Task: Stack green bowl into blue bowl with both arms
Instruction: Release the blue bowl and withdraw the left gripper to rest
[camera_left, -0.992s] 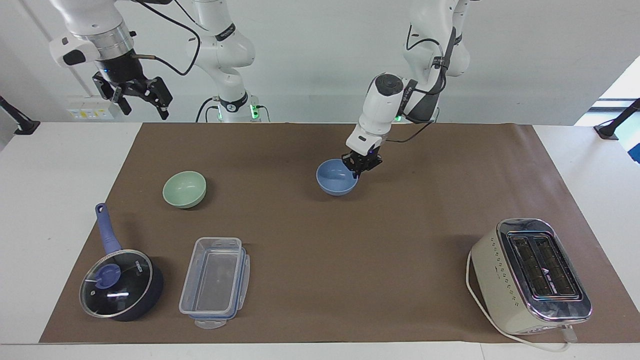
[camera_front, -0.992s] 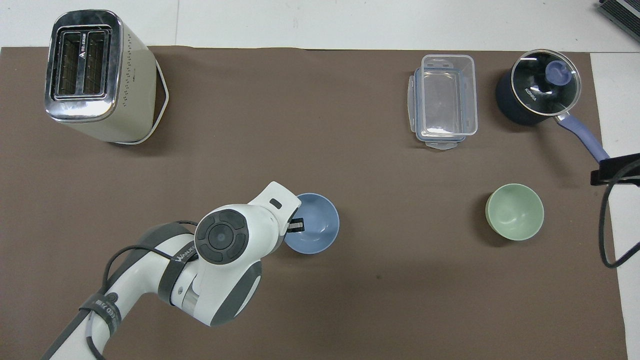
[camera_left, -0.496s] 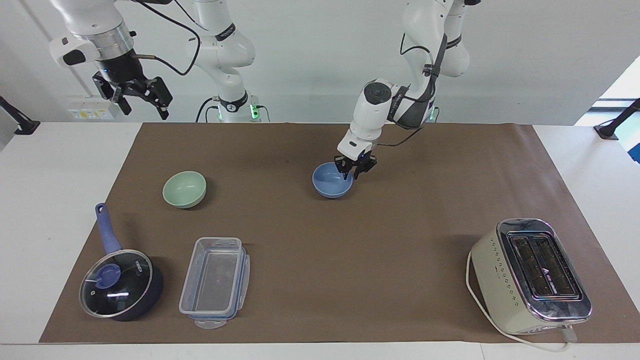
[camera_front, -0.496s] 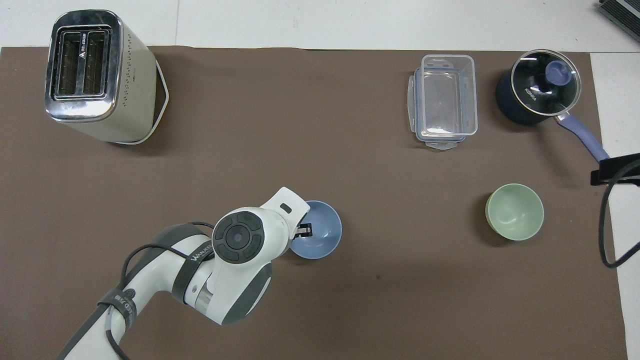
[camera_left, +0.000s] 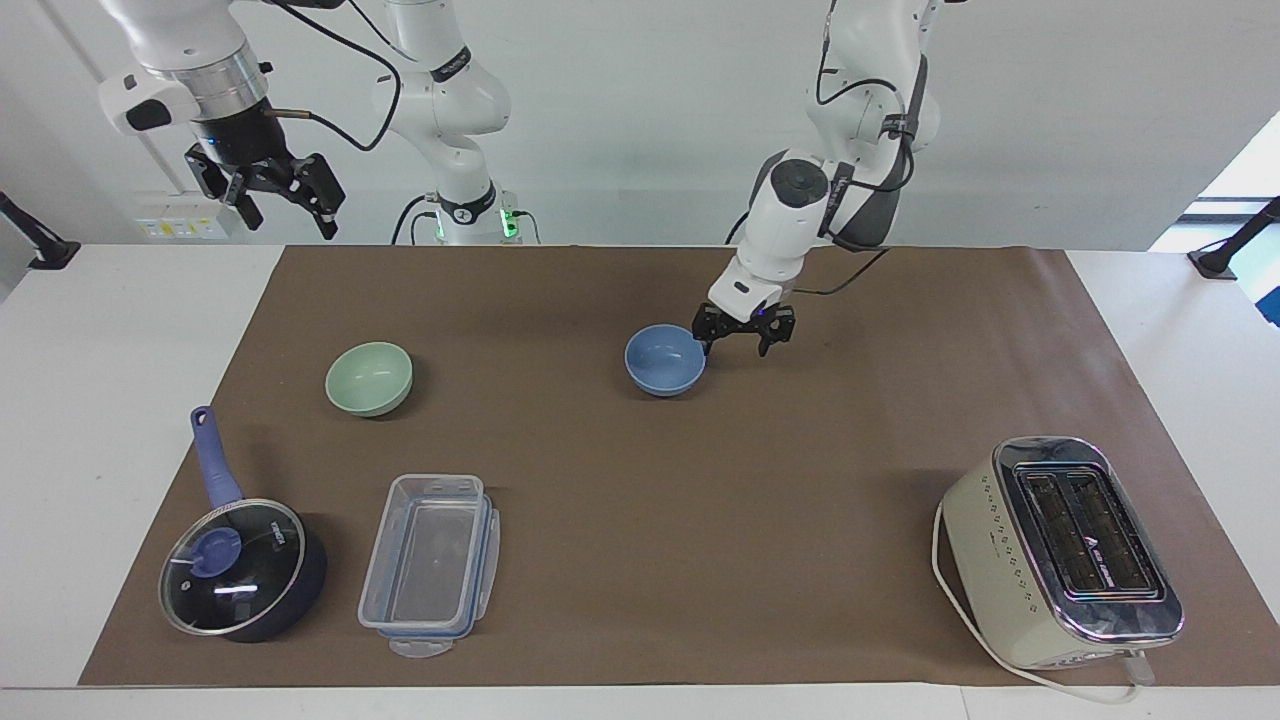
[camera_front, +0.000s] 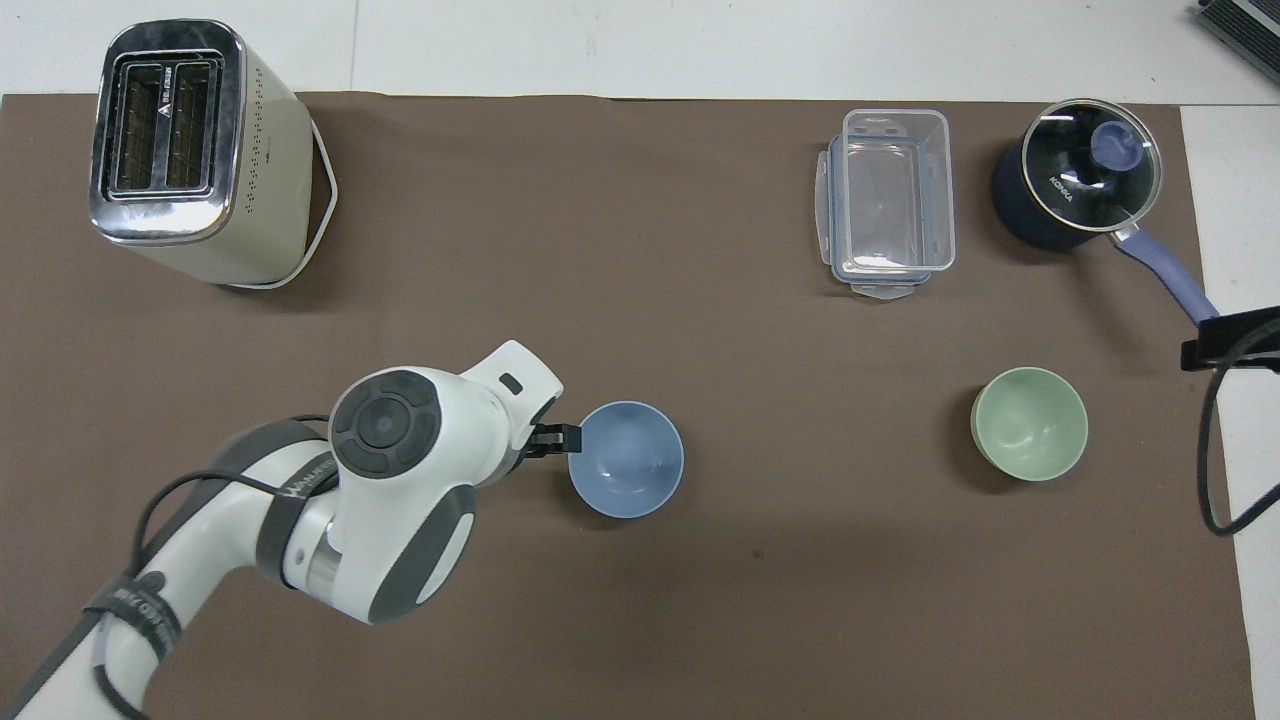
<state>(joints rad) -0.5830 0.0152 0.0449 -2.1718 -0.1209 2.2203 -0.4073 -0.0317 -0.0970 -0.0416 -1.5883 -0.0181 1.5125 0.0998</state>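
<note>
The blue bowl's rim (camera_front: 626, 403) looks just as wide as the rim of the green bowl (camera_front: 1029, 424), so the green bowl will hide it from above when the robot stacks the bowls.
The periwinkle blue bowl (camera_left: 665, 360) (camera_front: 626, 459) stands upright on the brown mat near the table's middle. My left gripper (camera_left: 736, 342) hangs low just beside it, toward the left arm's end. It is open and holds nothing, with one fingertip (camera_front: 560, 437) close to the bowl's rim. In the overhead view its wrist hides the rest of it. The mint green bowl (camera_left: 369, 378) (camera_front: 1029, 423) sits alone toward the right arm's end. My right gripper (camera_left: 288, 218) waits open, high over the table's edge at the right arm's end.
A cream toaster (camera_left: 1060, 550) (camera_front: 190, 150) stands farthest from the robots at the left arm's end. A clear lidded container (camera_left: 430, 560) (camera_front: 890, 200) and a dark blue saucepan (camera_left: 240, 565) (camera_front: 1075, 175) with a glass lid lie farther out than the green bowl.
My left gripper opened, let go of the blue bowl's rim and drew back toward the left arm's end. Before that it lowered the bowl onto the mat. The right arm stayed still.
</note>
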